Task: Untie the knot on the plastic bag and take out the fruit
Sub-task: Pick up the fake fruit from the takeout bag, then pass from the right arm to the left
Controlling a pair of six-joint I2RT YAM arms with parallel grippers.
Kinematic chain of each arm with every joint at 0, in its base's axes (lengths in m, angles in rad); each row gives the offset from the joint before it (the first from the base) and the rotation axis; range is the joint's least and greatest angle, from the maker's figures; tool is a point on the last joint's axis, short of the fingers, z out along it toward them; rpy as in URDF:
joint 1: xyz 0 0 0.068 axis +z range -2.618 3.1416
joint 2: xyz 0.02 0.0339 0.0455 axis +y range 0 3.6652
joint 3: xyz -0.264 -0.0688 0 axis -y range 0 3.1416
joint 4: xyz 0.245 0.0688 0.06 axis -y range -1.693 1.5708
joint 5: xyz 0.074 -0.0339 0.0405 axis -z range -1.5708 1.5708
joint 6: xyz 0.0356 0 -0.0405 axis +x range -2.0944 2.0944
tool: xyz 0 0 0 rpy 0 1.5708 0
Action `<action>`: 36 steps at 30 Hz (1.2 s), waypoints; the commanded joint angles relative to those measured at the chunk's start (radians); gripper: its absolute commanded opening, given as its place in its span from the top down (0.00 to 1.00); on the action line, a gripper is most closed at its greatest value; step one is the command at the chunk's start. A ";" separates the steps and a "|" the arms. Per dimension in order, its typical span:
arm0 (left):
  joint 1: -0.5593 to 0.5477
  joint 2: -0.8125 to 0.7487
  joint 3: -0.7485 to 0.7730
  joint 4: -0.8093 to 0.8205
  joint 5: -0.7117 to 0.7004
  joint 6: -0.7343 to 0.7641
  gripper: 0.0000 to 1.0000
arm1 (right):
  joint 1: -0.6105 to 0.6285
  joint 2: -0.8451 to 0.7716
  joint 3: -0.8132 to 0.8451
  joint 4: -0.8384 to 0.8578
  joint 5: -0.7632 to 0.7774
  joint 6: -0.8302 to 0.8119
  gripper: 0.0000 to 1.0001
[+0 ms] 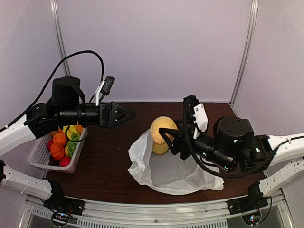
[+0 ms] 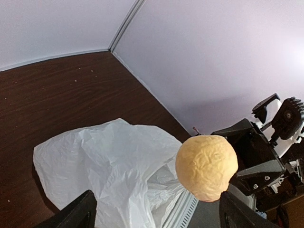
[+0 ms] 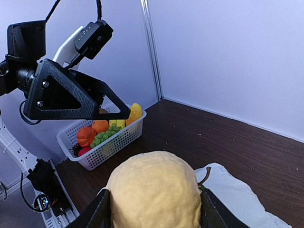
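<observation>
A darker curve (image 1: 160, 149) can be seen under the yellow-orange fruit (image 1: 162, 129), so the robot should expect another fruit to be left in the plastic bag when it carries this one away.
My right gripper (image 1: 167, 138) is shut on a round yellow-orange fruit (image 1: 163, 133) with rough skin and a brown stem, and holds it in the air above the far edge of the plastic bag (image 1: 175, 173). In the right wrist view the fruit (image 3: 154, 192) fills the space between the right gripper's (image 3: 154, 211) fingers. The white bag lies open and crumpled on the table and also shows in the left wrist view (image 2: 104, 161). No knot shows. My left gripper (image 1: 127, 114) is open and empty in the air, left of the fruit (image 2: 206, 166) and pointing at it, its fingers wide apart (image 2: 156, 213).
A white slatted basket (image 1: 42, 164) at the left edge holds orange fruits, green grapes, a red apple and yellow pieces; it also shows in the right wrist view (image 3: 102, 153). The left arm hangs over it. White walls close the back and sides.
</observation>
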 commanded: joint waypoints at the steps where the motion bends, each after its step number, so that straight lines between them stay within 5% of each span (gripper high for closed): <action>1: -0.027 0.027 0.046 0.103 0.137 -0.031 0.08 | 0.004 -0.014 0.053 0.066 0.029 -0.132 0.43; 16: -0.061 0.148 0.035 0.361 0.332 -0.185 0.03 | 0.006 0.063 0.152 0.107 -0.045 -0.245 0.43; 32: -0.068 0.136 -0.036 0.480 0.335 -0.238 0.03 | 0.022 0.112 0.183 0.079 -0.076 -0.299 0.42; 36: -0.067 0.137 -0.045 0.488 0.335 -0.243 0.10 | 0.032 0.129 0.192 0.066 -0.063 -0.308 0.42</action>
